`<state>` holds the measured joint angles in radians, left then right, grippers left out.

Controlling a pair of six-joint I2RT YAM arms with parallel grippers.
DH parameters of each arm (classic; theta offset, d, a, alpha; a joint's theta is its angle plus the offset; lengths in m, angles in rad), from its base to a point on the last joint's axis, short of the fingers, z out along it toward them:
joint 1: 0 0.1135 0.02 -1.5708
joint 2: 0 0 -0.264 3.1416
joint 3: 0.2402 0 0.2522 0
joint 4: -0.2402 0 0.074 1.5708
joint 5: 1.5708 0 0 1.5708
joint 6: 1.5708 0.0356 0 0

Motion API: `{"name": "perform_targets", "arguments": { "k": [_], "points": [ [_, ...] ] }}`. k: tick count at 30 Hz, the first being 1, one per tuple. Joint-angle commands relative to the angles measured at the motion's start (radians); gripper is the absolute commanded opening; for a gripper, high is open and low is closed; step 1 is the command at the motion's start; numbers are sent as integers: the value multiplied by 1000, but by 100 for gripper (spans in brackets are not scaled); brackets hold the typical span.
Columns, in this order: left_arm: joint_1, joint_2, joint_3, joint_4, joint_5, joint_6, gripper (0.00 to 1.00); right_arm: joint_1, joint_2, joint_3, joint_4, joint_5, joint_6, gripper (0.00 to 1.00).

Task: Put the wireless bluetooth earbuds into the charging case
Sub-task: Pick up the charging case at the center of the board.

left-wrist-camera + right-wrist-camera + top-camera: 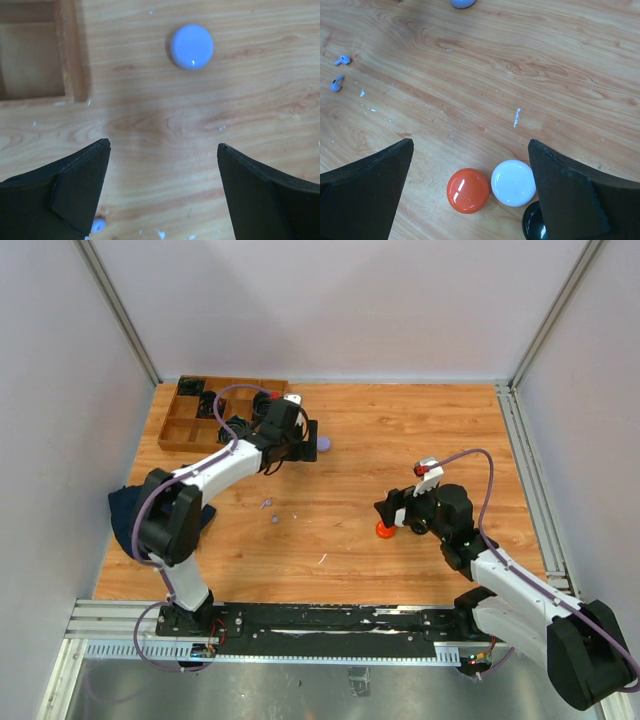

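Observation:
Next, my left gripper picks up the case and passes it to my right gripper, because the purple case point(323, 443), which matches the earbuds, is far from my right gripper.
Two tiny purple earbuds point(270, 511) lie loose on the wooden table between the arms; they also show at the far left of the right wrist view point(339, 71). A closed round purple case point(191, 46) lies ahead of my left gripper point(163, 145), which is open, empty and low over bare wood. The same case shows in the top view point(322, 445). My right gripper point(470, 142) is open and empty above a closed orange case point(468, 190), a white case point(513, 182) and a black case point(534, 222), which is partly hidden by the right finger.
A wooden compartment tray point(180, 430) holding coiled black cables stands at the back left; its corner shows in the left wrist view point(70, 55). A dark blue cloth point(125, 505) lies at the left edge. Small white flecks dot the wood.

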<state>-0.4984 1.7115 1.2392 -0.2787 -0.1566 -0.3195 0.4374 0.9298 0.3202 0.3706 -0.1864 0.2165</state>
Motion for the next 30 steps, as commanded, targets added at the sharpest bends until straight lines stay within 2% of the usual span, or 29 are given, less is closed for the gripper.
{"name": "perform_targets", "arguments": {
  "k": [1,12,16,23,30],
  "points": [
    [-15,131,109,41,-35,12,93,4,-7,-16,37,69,3,98],
    [-23,441,422,24,-58,122,90,4,22,-9,38,73,-7,99],
    [-23,512,503,4,-38,152,85,4,24,-7,34,73,-9,99],
    [-23,582,563,-15,31,207,74,4,20,-7,26,78,-16,99],
    [-26,567,515,-13,101,237,60,4,17,-6,22,75,-22,99]
  ]
}}
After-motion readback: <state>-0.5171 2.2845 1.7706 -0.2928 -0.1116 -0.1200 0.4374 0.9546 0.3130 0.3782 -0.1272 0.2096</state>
